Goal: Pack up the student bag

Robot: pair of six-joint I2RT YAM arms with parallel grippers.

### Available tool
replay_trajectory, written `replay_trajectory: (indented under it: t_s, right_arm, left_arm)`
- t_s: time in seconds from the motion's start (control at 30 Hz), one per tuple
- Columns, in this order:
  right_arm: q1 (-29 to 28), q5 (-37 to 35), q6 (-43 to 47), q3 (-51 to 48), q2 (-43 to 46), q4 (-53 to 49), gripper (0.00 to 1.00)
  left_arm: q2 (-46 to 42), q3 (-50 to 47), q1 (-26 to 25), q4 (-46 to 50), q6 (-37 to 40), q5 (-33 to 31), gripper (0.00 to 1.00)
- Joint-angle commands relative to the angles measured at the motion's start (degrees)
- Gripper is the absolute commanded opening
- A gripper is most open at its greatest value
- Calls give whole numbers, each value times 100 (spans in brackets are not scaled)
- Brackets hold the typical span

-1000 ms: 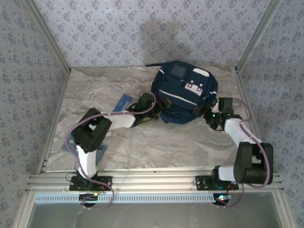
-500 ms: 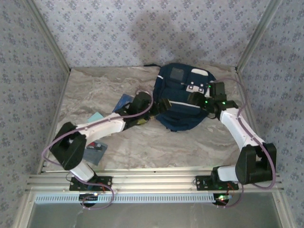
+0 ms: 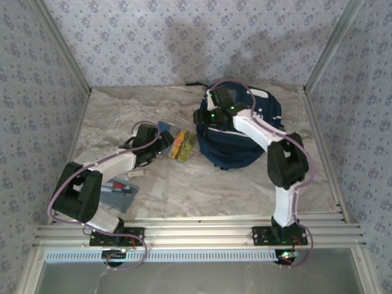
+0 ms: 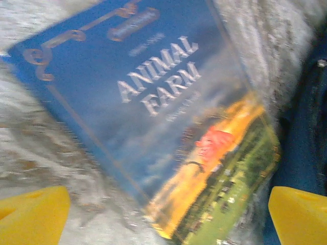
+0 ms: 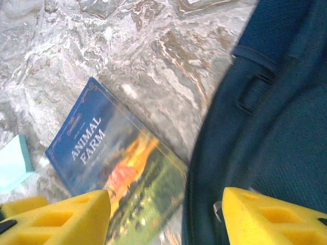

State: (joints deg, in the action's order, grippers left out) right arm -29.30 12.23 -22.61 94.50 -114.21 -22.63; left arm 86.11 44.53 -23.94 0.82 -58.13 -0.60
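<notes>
The book (image 3: 182,144) lies flat, wider than my left gripper's opening, so my left gripper should take the book by its spine (image 4: 82,141) while my right gripper steadies the cover.
The student bag (image 3: 245,144), navy blue with white trim, lies at the back right of the marble table. A colourful book titled Animal Farm (image 3: 179,144) lies flat just to its left. My left gripper (image 3: 163,144) hovers over the book (image 4: 153,102) with its yellow fingertips (image 4: 36,214) spread wide and nothing between them; the bag's blue fabric (image 4: 306,132) sits at the right edge. My right gripper (image 3: 201,119) reaches across the bag to its left side. It (image 5: 166,217) is open above the book's corner (image 5: 122,173) and the bag's edge (image 5: 255,127), gripping nothing.
A dark flat case (image 3: 117,193) and a small white item (image 3: 135,174) lie near the front left. A pale teal item (image 5: 13,163) rests left of the book. Patterned walls and metal rails (image 3: 73,141) enclose the table.
My right arm swung from the bag's right side across it to its left edge, jaws narrowing. My left arm drew back to the left, uncovering the book, and its jaws opened fully.
</notes>
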Motion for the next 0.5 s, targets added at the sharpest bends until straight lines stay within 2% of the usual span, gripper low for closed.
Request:
replay_trajectory:
  t_s: [0.0, 0.23, 0.37, 0.47]
  right_arm:
    - [-179, 108, 171, 718, -735, -378, 59]
    - [-264, 140, -120, 1668, -1873, -294, 57]
    - [-289, 126, -130, 1973, -2219, -448, 56]
    - [-335, 229, -141, 1963, -2316, -447, 52]
  left_arm:
    - [-245, -186, 136, -296, -96, 163, 99]
    - [288, -513, 475, -1278, -399, 768, 96]
    - [594, -531, 487, -1674, -489, 936, 96]
    - [862, -519, 487, -1988, -532, 1010, 94]
